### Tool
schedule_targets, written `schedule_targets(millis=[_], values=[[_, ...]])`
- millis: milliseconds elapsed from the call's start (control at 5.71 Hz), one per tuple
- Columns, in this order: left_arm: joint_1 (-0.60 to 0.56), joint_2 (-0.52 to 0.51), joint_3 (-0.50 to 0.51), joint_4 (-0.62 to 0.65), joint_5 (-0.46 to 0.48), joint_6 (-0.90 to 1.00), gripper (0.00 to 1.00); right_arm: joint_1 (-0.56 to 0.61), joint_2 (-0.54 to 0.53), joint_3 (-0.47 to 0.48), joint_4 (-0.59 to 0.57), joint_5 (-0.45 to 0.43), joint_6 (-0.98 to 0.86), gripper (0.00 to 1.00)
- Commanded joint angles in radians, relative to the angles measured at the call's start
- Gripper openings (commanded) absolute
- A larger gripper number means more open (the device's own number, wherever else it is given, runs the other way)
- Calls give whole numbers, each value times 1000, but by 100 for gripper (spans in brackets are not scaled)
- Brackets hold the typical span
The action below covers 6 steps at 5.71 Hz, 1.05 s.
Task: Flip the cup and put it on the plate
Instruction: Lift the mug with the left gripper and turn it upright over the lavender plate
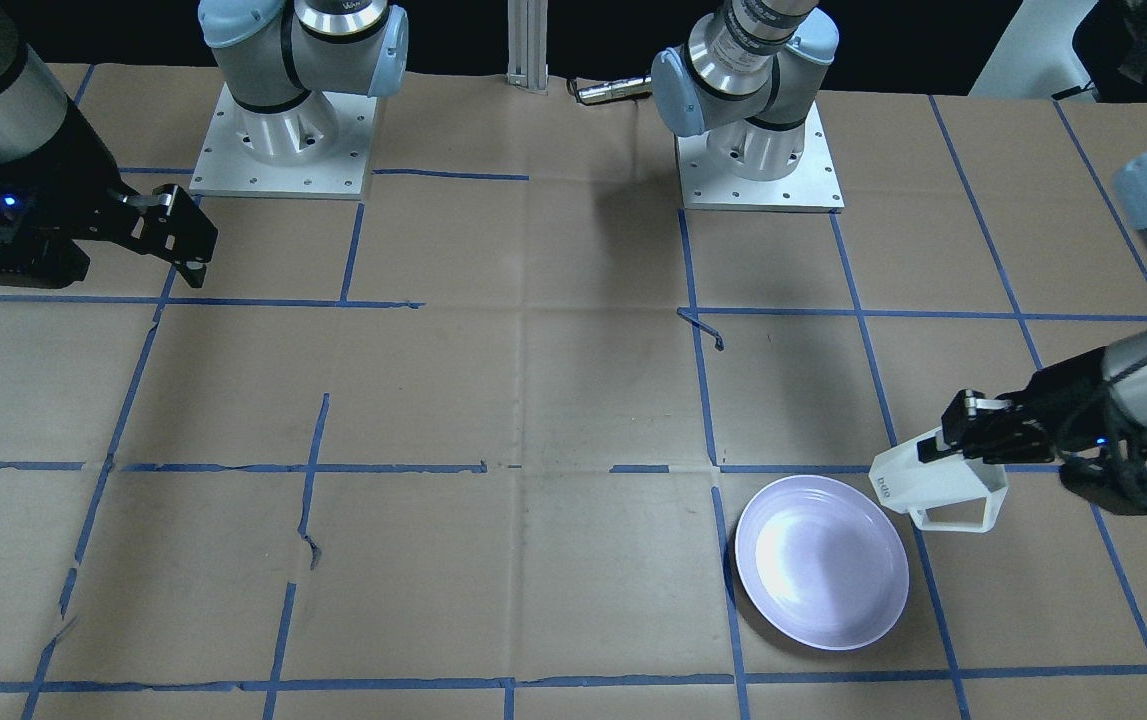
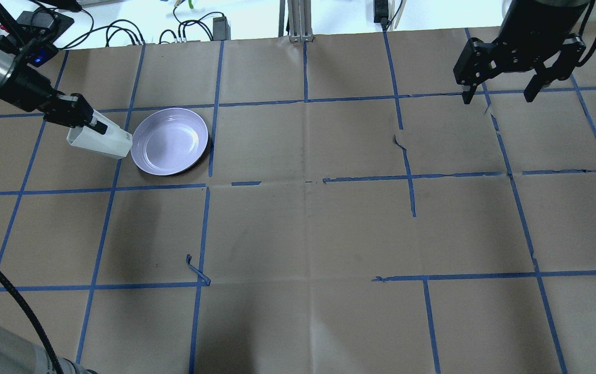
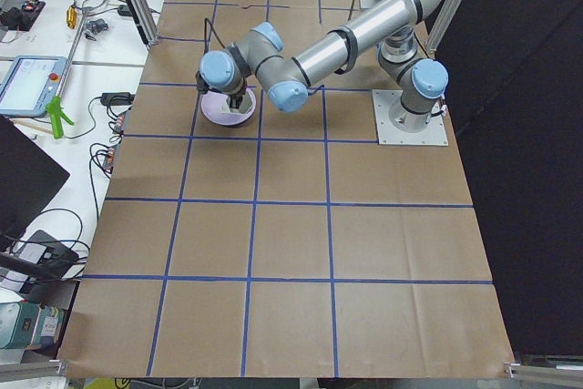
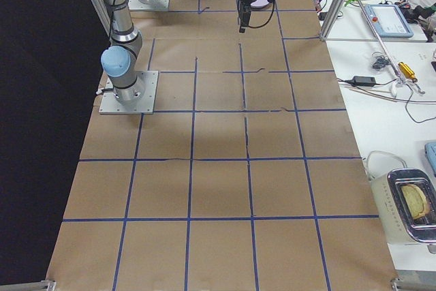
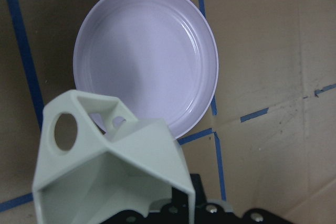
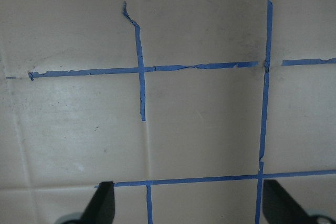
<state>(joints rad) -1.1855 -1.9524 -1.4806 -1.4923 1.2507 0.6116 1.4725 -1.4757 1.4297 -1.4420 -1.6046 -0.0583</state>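
The white cup's base [image 1: 892, 485] is facing the empty lavender plate [image 1: 822, 563], so my left gripper should keep turning the cup upright over the plate until the base of the cup sits on it.
My left gripper [image 2: 85, 120] is shut on the rim of the white faceted cup [image 2: 101, 141]. It holds the cup tilted on its side above the table, base toward the plate. The lavender plate [image 2: 170, 141] lies flat just beside the cup's base. In the front-facing view the cup [image 1: 938, 487] hangs at the plate's [image 1: 821, 562] upper right edge, in the left gripper [image 1: 968, 432]. The left wrist view shows the cup [image 5: 113, 177] close up, handle at upper left, with the plate [image 5: 146, 59] beyond. My right gripper [image 2: 498, 94] is open and empty, far to the other side.
Brown cardboard with blue tape lines [image 2: 305, 182] covers the table. The arms' base plates [image 1: 759, 160] stand at the robot's edge. Cables and devices [image 2: 194, 28] lie past the far edge. A loose tape curl [image 2: 197, 272] sticks up near the middle left.
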Motion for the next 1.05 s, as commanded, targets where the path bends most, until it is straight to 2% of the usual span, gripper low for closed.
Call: schedule_targets(millis=[0,175,350,700,875], values=[[-214,-29,-19,215,195,-130,0,0,0,0,0,0,0,100],[-277,-64,-33,286,325,-131,0,0,0,0,0,0,0,100],[-325,-71,-46,311,355,-131,0,0,0,0,0,0,0,100],[-327,-82,-134,439,372,-128,2,0,0,0,0,0,0,100],[-325,-88,-141,460,431,-122,3,0,0,0,0,0,0,100]])
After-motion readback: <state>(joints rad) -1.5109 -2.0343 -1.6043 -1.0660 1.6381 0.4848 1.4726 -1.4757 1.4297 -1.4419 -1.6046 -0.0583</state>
